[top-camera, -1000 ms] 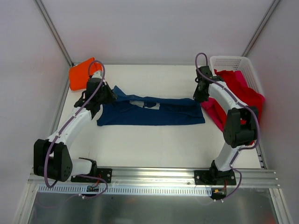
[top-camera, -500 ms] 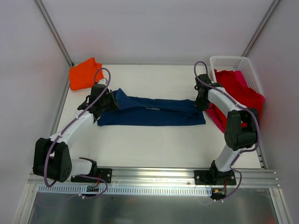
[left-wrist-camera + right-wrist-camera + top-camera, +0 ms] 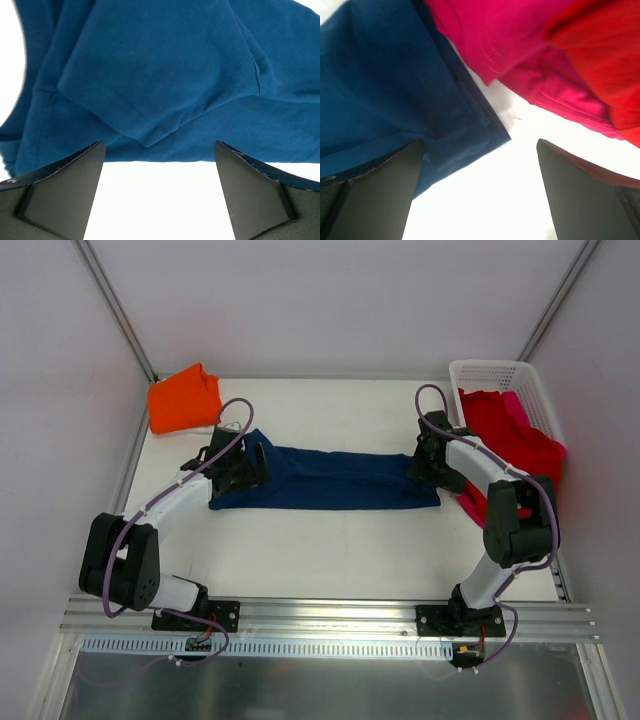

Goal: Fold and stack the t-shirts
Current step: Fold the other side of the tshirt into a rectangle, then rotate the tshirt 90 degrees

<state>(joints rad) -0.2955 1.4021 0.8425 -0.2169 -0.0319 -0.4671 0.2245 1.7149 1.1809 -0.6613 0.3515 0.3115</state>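
I should back my right gripper off while my left gripper pulls the sleeve end (image 3: 258, 440) toward the back, because the navy t-shirt's end (image 3: 429, 501) rests against the pink t-shirt.
A navy t-shirt (image 3: 330, 480) lies flat across the table's middle, folded into a long strip. My left gripper (image 3: 245, 468) hovers over its left end, jaws wide open with nothing between them. In the left wrist view the navy t-shirt (image 3: 165, 75) with a folded sleeve lies just beyond the open gripper (image 3: 159, 145). My right gripper (image 3: 420, 465) is open over the strip's right end. In the right wrist view the open gripper (image 3: 480, 142) frames bare table next to the navy corner (image 3: 385, 85), the pink t-shirt (image 3: 520, 50) and the red t-shirt (image 3: 600, 55).
A folded orange t-shirt (image 3: 183, 400) sits at the back left corner. A white lattice basket (image 3: 490, 370) stands at the back right, with the red t-shirt (image 3: 515, 430) spilling out and the pink one (image 3: 470, 502) draped onto the table beside the right arm.
Both grippers carried the navy shirt's far edge toward me, folding it into a narrower strip, then let go and opened. The pale print is now hidden.
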